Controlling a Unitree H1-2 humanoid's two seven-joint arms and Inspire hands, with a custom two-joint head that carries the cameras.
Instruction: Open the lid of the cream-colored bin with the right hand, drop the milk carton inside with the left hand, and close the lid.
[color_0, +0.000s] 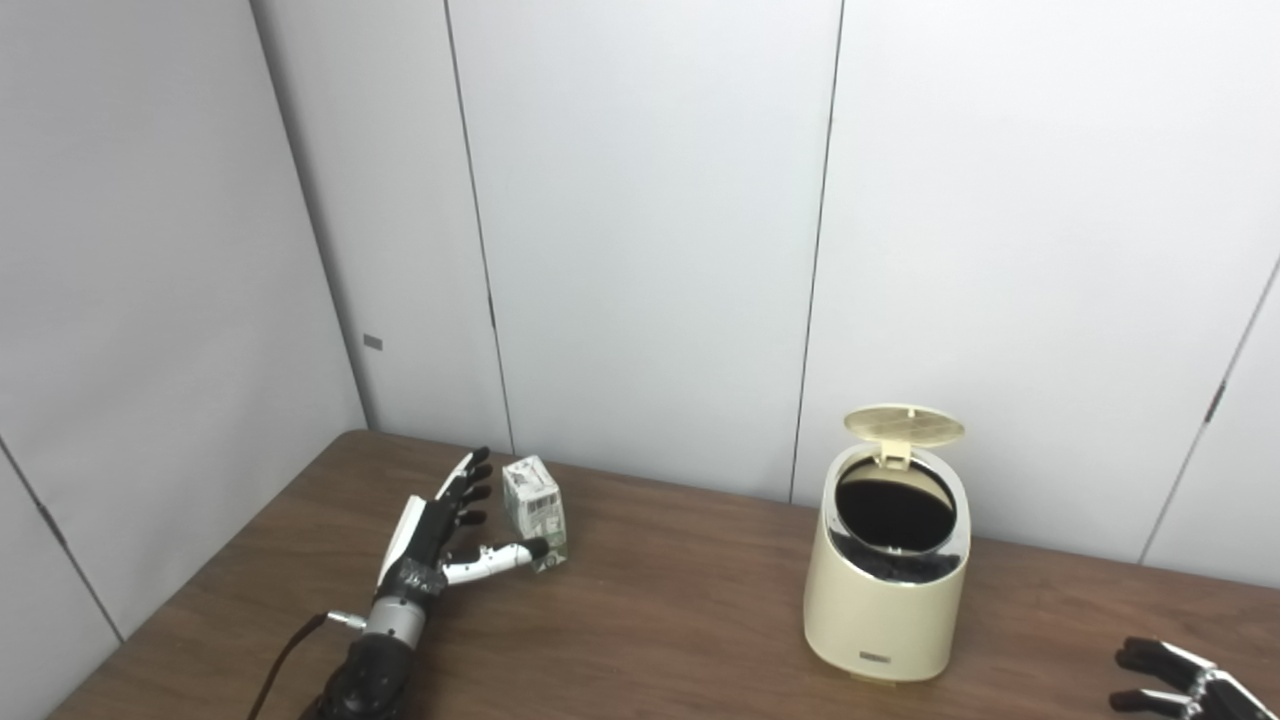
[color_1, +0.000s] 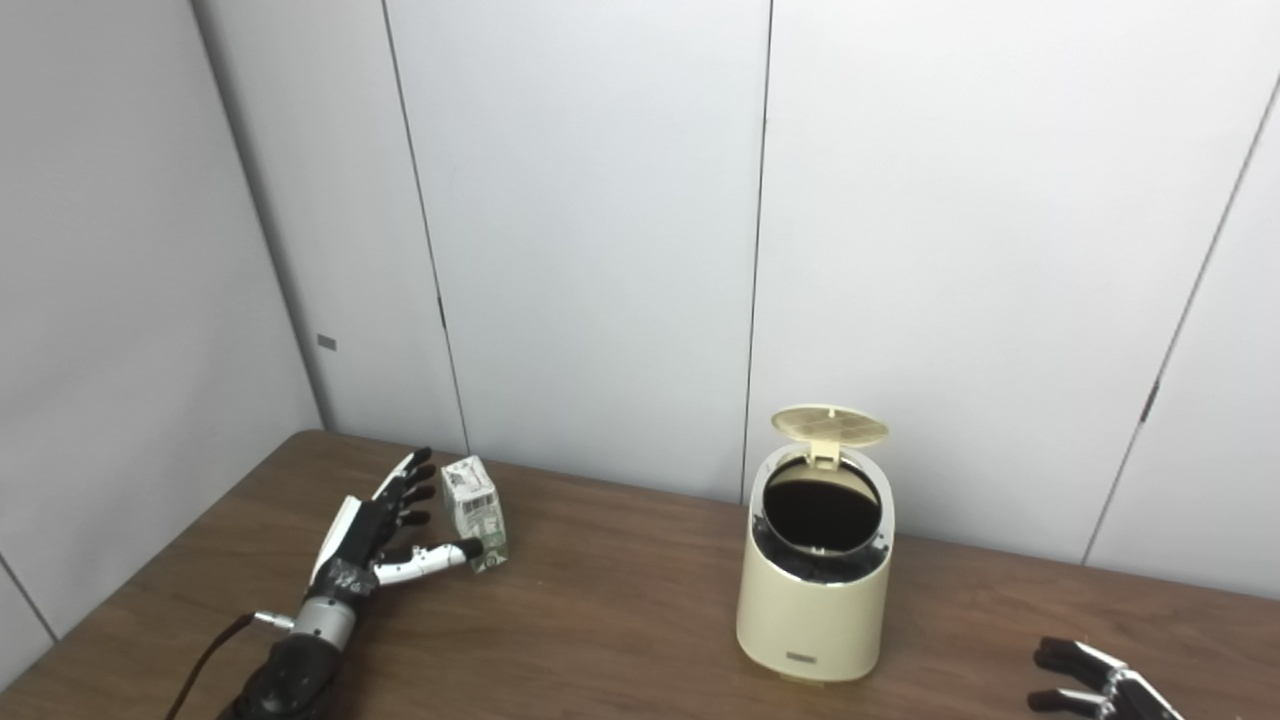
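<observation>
My gripper will drop the milk carton into the cream-colored bin and the lid will stay open, since it stands up by itself on its back hinge.
The cream-colored bin stands on the table at centre right. Its lid is tipped up at the back and the dark inside shows. A small white and green milk carton stands upright on the table at the left. My left hand lies just left of the carton, open, with its fingers spread beside the carton and its thumb tip at the carton's base. Only the dark fingers of my right hand show at the bottom right corner, spread apart and empty, well to the right of the bin.
The brown wooden table runs from the left corner to the right edge of the picture. White wall panels stand close behind the carton and the bin. A black cable trails from my left wrist toward the table's front.
</observation>
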